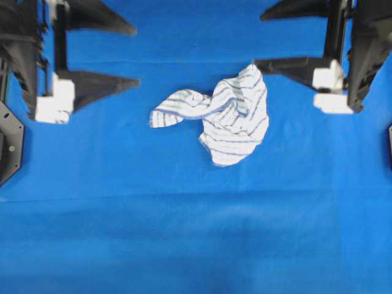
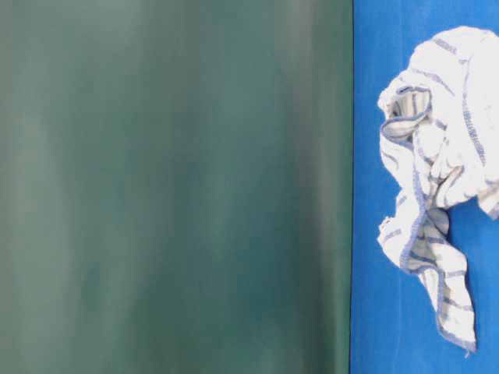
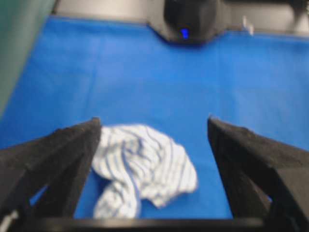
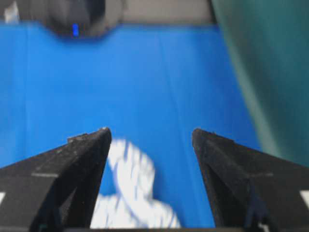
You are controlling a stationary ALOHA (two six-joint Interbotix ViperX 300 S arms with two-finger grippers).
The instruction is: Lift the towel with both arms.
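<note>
The towel [image 1: 233, 142] will open out into a wider sheet when I lift it with both arms, because its stripes run in clashing directions across bunched folds [image 1: 240, 108].
The towel [image 1: 226, 119], white with blue and grey stripes, lies crumpled on the blue table cloth [image 1: 184, 233] in the middle of the overhead view. One narrow end trails out to the left. My left gripper [image 1: 135, 55] hovers open at the upper left, well apart from the towel. My right gripper [image 1: 258, 40] is open at the upper right, its lower fingertip close to the towel's top corner. In the left wrist view the towel [image 3: 145, 166] shows below the wide-apart fingers of the gripper [image 3: 153, 119]. In the right wrist view the towel [image 4: 130, 193] shows beside the left finger of the open gripper [image 4: 150, 130].
A dark green wall [image 2: 171, 187] fills the left of the table-level view, and the towel [image 2: 437, 179] shows at its right. A black fixture [image 1: 9, 147] sits at the overhead view's left edge. Each wrist view shows the opposite arm's base [image 3: 188, 19] at the far end of the cloth.
</note>
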